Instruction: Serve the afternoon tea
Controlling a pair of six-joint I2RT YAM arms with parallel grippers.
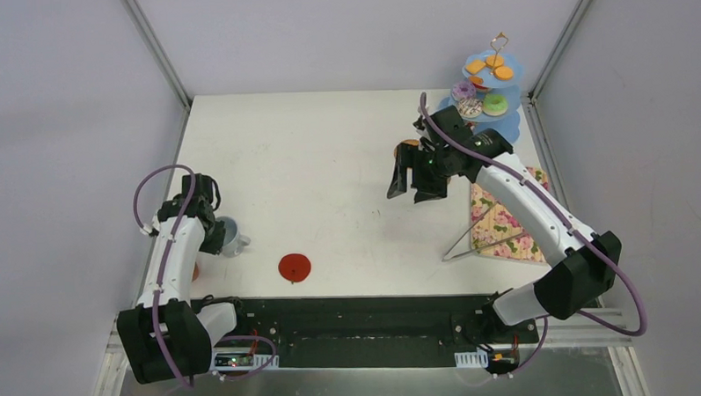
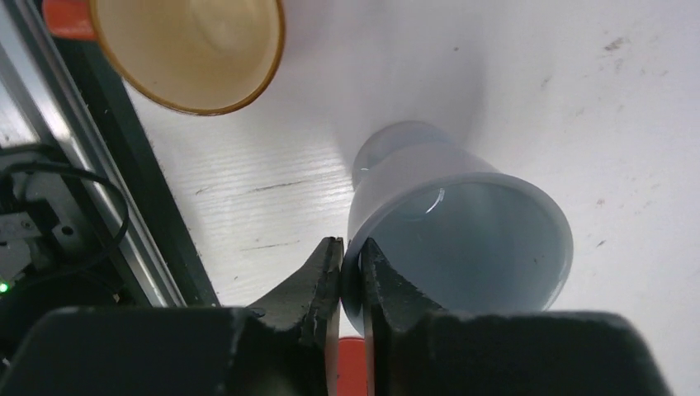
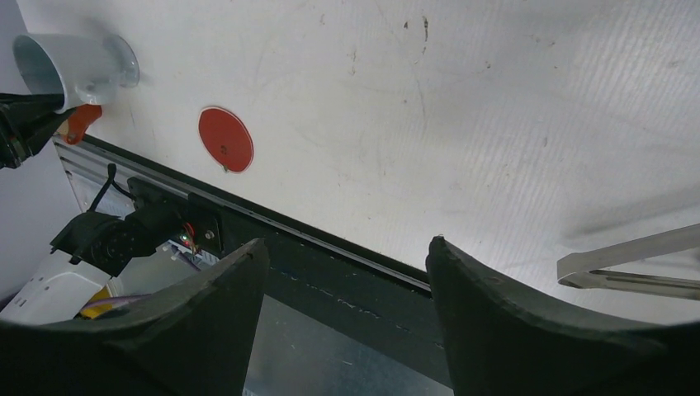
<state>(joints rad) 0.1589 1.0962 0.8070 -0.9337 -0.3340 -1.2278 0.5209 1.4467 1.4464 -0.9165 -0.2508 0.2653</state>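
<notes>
I should bring the grey-blue cup to the middle of the table for my right gripper to take by its handle [image 1: 245,240], because the woven coaster [image 1: 406,148] is out of my left gripper's reach.
The grey-blue cup [image 1: 229,236] [image 2: 462,239] [image 3: 70,59] stands at the left of the table, its foot on the white surface. My left gripper [image 1: 214,231] [image 2: 351,252] is shut on the cup's rim, one finger inside the wall and one outside. An orange cup [image 2: 190,49] with a cream inside sits close by, near the table's front edge. A red coaster [image 1: 295,267] [image 3: 225,139] lies flat to the right of the grey-blue cup. My right gripper [image 1: 411,189] [image 3: 347,243] hangs open and empty over mid-table. The light-blue three-tier stand [image 1: 513,115] holds donuts and biscuits at the back right.
A floral tray [image 1: 506,221] lies at the right edge, with metal tongs [image 1: 472,238] [image 3: 636,264] resting partly on it. A small orange thing [image 1: 408,145] shows just behind my right gripper. The black front rail [image 1: 351,317] runs along the near edge.
</notes>
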